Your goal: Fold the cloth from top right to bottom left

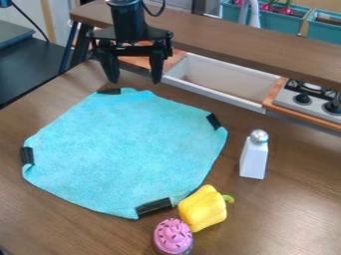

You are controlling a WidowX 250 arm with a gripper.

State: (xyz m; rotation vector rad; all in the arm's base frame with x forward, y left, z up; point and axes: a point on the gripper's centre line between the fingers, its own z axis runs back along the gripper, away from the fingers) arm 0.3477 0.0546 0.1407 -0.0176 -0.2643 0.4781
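I expect the turquoise cloth to fold over and drag its bottom corner along when I pull its upper corner across, since the yellow pepper only sits beside it.
The black gripper point(135, 78) hangs at the upper left, above the back edge of the cloth, with its two fingers spread apart and nothing between them. The turquoise cloth point(126, 149) lies spread flat on the brown table, with a black patch at each of its corners: one at the top near the gripper, one at the right, one at the left and one at the bottom.
A white shaker with a silver top point(254, 158) stands right of the cloth. A yellow pepper point(202, 208) touches or nearly touches the cloth's bottom edge, beside a pink cupcake toy point(173, 236). Behind are a white sink point(223, 85), a stove point(309, 99) and a raised brown shelf point(220, 36).
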